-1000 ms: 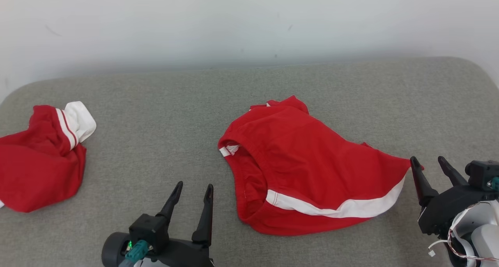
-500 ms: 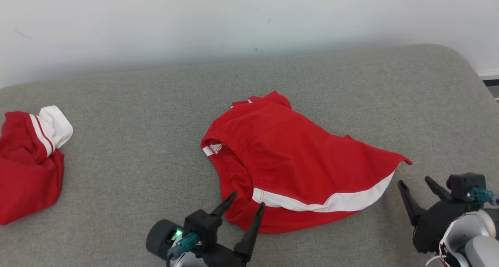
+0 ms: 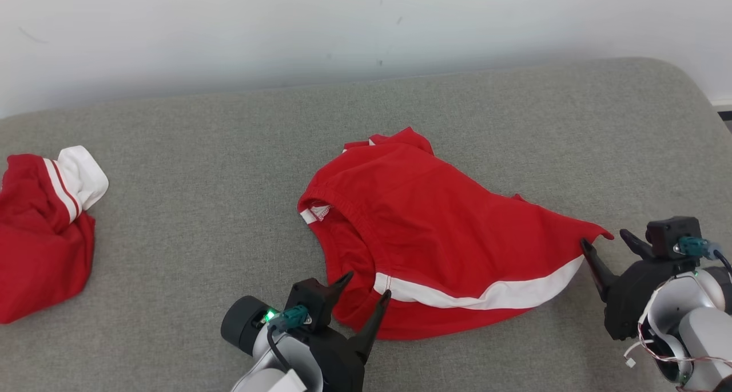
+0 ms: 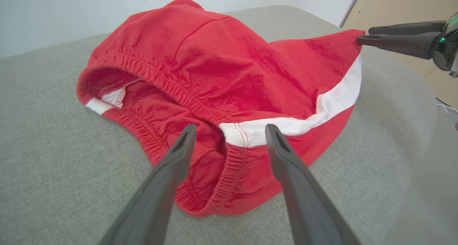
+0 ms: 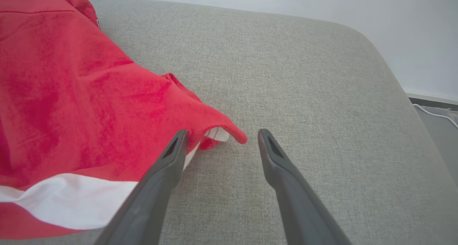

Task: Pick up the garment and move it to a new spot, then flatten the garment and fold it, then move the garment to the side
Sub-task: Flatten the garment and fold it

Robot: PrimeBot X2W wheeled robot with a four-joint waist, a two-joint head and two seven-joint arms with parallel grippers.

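The garment will open out its hidden far leg when I pick it up, because bits of white show from the bunched far edge.
The garment is a pair of red shorts with a white stripe, lying crumpled in the middle of the grey cushion. My left gripper is open at its near-left edge. In the left wrist view the garment's elastic waistband and stripe end lie just beyond my left gripper's spread tips. My right gripper is open at the pointed right corner. In the right wrist view that corner of the garment lies between my right gripper's tips.
A second red and white garment lies bunched at the cushion's far left. A pale wall runs behind. The cushion's rounded right edge drops to the floor. My right gripper also appears at the left wrist view's upper right.
The head camera has shifted. My left gripper has moved right, up to the garment's waistband edge. My right gripper drew back, then returned to the right corner. Both stay open.
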